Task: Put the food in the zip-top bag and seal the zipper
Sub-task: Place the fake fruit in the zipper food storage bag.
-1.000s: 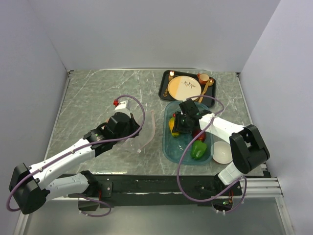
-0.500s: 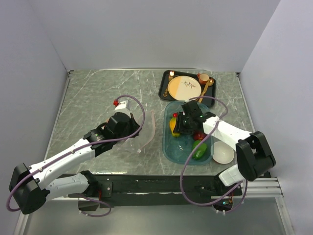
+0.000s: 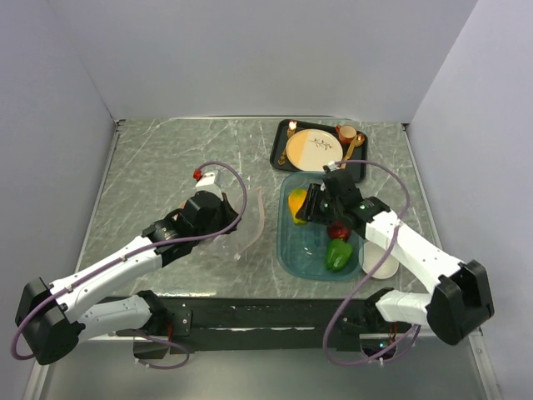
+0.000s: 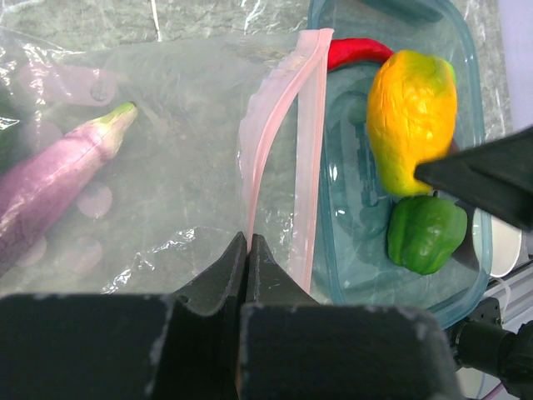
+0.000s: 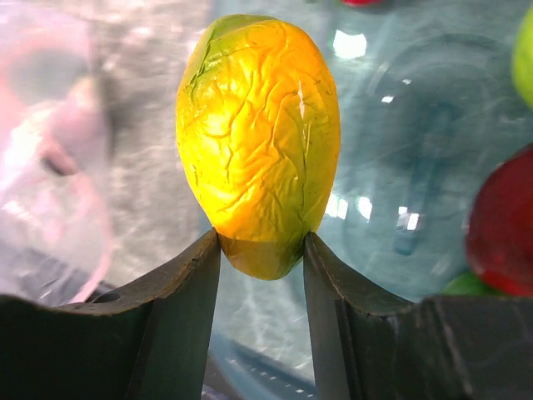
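My right gripper is holding one end of the yellow-orange fruit, and the bag's opening is wide open. I should keep carrying the fruit until it is past the bag's zipper.
The clear zip-top bag lies left of the teal tray, with a purple eggplant inside it. My left gripper is shut on the middle of the pink zipper's upper lip and holds that lip up, so the mouth gapes toward the tray. My right gripper is shut on a yellow-orange fruit, raised over the tray's left side. A green pepper, a red piece and a red chili lie in the tray.
A black tray with a tan plate, gold cutlery and an orange cup stands just behind the teal tray. A white bowl sits to the tray's right, partly under my right arm. Walls close in the table.
My right gripper has lifted the yellow-orange fruit up from the tray floor, and that arm's elbow has swung out to the right. The left arm and the bag have stayed still.
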`<state>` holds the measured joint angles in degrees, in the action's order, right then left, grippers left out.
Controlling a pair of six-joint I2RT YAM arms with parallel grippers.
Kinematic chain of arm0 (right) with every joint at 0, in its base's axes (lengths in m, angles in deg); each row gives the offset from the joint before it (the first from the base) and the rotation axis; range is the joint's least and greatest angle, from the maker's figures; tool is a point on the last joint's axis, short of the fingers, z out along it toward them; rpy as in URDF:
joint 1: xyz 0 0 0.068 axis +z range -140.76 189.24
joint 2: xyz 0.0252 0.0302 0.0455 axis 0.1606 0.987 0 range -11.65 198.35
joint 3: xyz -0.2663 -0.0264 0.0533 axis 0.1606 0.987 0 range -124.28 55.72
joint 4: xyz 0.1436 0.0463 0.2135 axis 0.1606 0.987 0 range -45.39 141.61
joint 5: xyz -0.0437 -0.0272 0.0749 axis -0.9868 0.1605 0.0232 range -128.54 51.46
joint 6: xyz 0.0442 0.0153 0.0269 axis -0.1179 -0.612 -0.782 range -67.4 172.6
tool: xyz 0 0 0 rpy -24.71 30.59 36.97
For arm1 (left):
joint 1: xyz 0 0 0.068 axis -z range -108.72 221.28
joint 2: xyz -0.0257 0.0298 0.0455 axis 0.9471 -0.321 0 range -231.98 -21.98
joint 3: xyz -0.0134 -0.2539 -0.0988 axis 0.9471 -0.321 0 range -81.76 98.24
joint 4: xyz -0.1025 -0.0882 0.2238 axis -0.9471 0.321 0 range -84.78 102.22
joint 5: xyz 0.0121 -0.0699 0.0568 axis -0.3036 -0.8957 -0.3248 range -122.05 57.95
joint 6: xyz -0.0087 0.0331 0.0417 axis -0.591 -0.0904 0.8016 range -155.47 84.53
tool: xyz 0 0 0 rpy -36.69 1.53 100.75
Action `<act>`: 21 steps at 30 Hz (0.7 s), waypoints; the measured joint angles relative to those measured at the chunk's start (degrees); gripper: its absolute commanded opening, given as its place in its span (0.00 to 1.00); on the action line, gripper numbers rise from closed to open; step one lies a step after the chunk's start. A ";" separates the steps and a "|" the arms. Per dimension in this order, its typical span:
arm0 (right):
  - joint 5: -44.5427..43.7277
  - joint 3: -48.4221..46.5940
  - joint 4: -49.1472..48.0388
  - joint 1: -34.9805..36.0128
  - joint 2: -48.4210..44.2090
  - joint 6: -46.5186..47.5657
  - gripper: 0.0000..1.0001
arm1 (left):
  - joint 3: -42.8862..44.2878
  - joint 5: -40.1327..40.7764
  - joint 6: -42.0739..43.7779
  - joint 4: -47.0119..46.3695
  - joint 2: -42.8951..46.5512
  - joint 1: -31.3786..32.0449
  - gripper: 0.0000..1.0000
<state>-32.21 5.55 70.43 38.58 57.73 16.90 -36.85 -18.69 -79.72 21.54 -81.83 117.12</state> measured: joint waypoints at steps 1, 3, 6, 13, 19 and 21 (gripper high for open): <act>0.24 0.00 -0.02 0.66 -0.85 -0.42 0.28 | 0.00 0.00 -0.02 -0.15 0.00 0.00 0.01; 0.90 0.00 -0.02 2.49 -2.43 -0.96 0.28 | 0.00 0.00 -0.02 -0.61 -0.04 0.00 0.01; 2.34 0.00 -0.02 4.46 -3.78 -1.70 0.28 | 0.00 0.00 -0.02 -1.16 -0.61 0.00 0.01; 4.35 -0.20 -0.07 5.90 -5.84 -2.89 0.29 | 0.00 -0.02 -0.04 -1.86 -2.14 0.00 0.01; 6.29 -1.20 -0.17 8.76 -5.70 -2.99 0.29 | 0.00 -0.04 -0.46 -1.95 -2.27 0.00 0.01; 6.69 -2.27 -0.31 9.97 -4.90 -2.99 0.29 | 0.00 -0.04 -0.48 -1.95 -2.27 0.00 0.01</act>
<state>-25.52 3.27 70.12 48.55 52.84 13.90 -36.85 -18.73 -80.20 19.59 -84.10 117.12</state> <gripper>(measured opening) 0.476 0.021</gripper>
